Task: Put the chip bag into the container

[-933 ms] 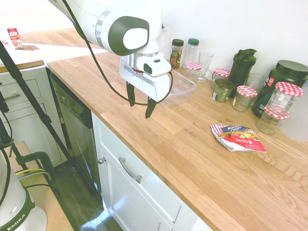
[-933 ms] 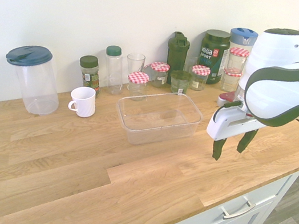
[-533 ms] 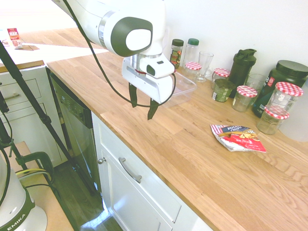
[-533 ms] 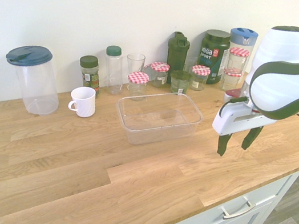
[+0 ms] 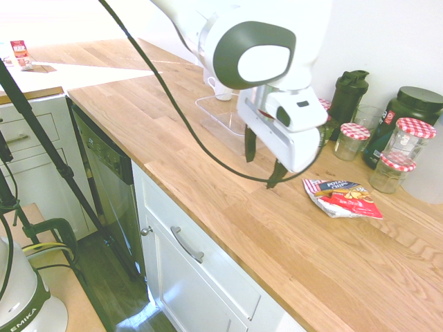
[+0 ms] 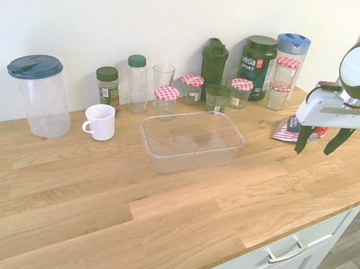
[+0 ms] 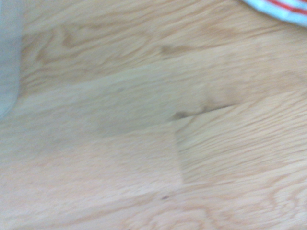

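Note:
The chip bag (image 5: 344,196) will hold its puffed shape instead of sagging when the robot's gripper lifts it, because the pale side (image 5: 327,206) bulges out below the printed front.
The chip bag (image 5: 344,198), red foil with a blue-and-white label, lies flat on the wooden counter in front of the jars; its edge shows in the wrist view (image 7: 283,10). From the other side the arm partly covers the chip bag (image 6: 284,130). My gripper (image 5: 264,160) hangs open and empty above the counter, just beside the bag on the container's side, fingers pointing down (image 6: 318,140). The container (image 6: 191,140), a shallow clear tub, stands empty in the middle of the counter; in the first exterior view the arm hides most of the container (image 5: 220,114).
Along the wall stand several jars with red-checked lids (image 5: 412,135), a dark shaker bottle (image 5: 348,95), a black supplement tub (image 6: 257,66), spice bottles (image 6: 108,86), a glass (image 6: 163,78), a white mug (image 6: 100,122) and a clear pitcher (image 6: 39,94). The counter's front edge (image 5: 208,207) drops to cabinets.
The arm has swung from beside the container along the counter to the chip bag. The gripper stayed open and empty.

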Tool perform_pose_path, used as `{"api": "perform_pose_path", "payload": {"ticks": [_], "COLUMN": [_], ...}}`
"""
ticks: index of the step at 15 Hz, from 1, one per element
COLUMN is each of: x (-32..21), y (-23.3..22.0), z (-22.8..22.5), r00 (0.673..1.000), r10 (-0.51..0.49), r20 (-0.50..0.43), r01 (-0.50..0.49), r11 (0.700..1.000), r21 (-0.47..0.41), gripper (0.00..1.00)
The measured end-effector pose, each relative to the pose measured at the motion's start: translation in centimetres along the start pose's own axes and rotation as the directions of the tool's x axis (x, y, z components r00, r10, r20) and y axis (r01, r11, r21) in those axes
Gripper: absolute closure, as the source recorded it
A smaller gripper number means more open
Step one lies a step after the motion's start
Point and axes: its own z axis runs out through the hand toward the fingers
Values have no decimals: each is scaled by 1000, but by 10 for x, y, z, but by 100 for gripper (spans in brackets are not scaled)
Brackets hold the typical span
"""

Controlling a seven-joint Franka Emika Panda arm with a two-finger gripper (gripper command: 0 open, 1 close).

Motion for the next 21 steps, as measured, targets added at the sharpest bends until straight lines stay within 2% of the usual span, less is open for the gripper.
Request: {"api": "perform_pose_path", "payload": {"ticks": [6,10,11,21], "x": [84,121,127,150], "y": [14,7,2,-29], "z": [6,25,28,41], "r00": [986,979,979,982], "r10": [168,201,204,188], "r20": [6,14,13,19], "r01": [-168,-202,-205,-189], "r11": [983,976,975,977], "r21": [73,88,90,95], "gripper": [0,0,100,100]}}
